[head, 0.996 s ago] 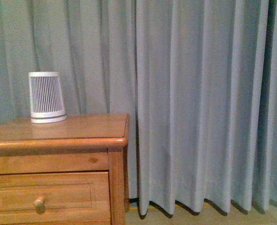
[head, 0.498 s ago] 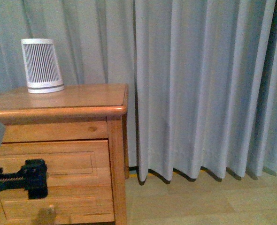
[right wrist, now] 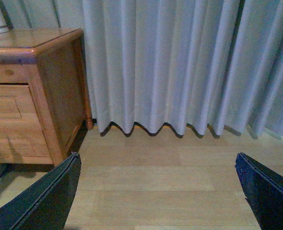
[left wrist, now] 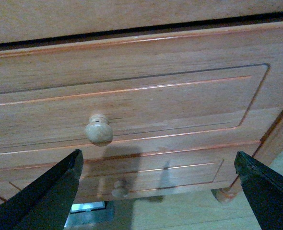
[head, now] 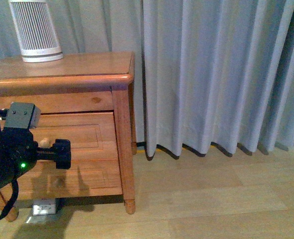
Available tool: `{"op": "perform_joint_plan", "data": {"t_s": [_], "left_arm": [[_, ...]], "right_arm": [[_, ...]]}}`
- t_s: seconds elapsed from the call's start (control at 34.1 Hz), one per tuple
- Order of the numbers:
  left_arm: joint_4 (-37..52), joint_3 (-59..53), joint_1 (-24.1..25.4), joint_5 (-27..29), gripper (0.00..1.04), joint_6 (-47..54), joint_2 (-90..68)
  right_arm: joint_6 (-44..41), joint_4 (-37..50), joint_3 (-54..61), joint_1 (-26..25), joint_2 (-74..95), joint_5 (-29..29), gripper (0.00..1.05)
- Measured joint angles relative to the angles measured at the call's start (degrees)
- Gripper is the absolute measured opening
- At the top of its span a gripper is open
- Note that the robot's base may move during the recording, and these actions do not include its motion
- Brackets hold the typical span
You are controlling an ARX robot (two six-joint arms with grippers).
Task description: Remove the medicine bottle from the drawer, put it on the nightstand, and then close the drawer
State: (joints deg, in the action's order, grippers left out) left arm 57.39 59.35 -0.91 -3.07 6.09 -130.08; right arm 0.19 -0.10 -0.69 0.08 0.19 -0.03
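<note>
One wide front with a single knob (head: 45, 143) stretches across the nightstand, so I expect the upper drawer (head: 82, 133) to hide one open, undivided space.
The nightstand (head: 87, 64) stands at the left. Its upper drawer (head: 87, 137) is shut, so the medicine bottle is hidden. My left gripper (head: 50, 152) is open in front of the drawer's round knob (head: 45, 143). In the left wrist view the drawer (left wrist: 180, 100) fills the frame. The knob (left wrist: 99, 132) sits just beyond the left gripper (left wrist: 158, 191), nearer one dark fingertip (left wrist: 50, 191) and untouched. My right gripper (right wrist: 158, 191) is open and empty over the floor, with the nightstand (right wrist: 36, 96) off to one side. It is out of the front view.
A white ribbed device (head: 35, 30) stands on the nightstand's back left. The lower drawer (left wrist: 180, 170) with its knob (left wrist: 120, 188) is shut. A grey curtain (head: 212, 74) hangs to the floor on the right. A white socket box (head: 43, 206) lies under the nightstand.
The front view has dropped lower, so the nightstand sits higher in the frame. My left arm has come into view and the gripper has risen to the upper drawer's knob.
</note>
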Motion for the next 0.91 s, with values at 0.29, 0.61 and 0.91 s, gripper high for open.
{"op": "perform_joint_plan", "data": {"t_s": [0.29, 0.61, 0.91], "left_arm": [[1.0, 7.1, 2.3, -0.2, 0.98, 2.6, -6.7], [-1.7, 13.2, 3.3, 0.0, 0.98, 1.9, -10.6], [-4.1, 16.2, 3.8, -0.3, 0.98, -1.1, -11.8]], "right_arm": [[0.0, 0.0, 0.0, 0.0, 0.0, 0.0, 0.98], [0.0, 0.0, 0.0, 0.0, 0.0, 0.0, 0.98], [0.0, 0.0, 0.0, 0.0, 0.0, 0.0, 0.98]]}}
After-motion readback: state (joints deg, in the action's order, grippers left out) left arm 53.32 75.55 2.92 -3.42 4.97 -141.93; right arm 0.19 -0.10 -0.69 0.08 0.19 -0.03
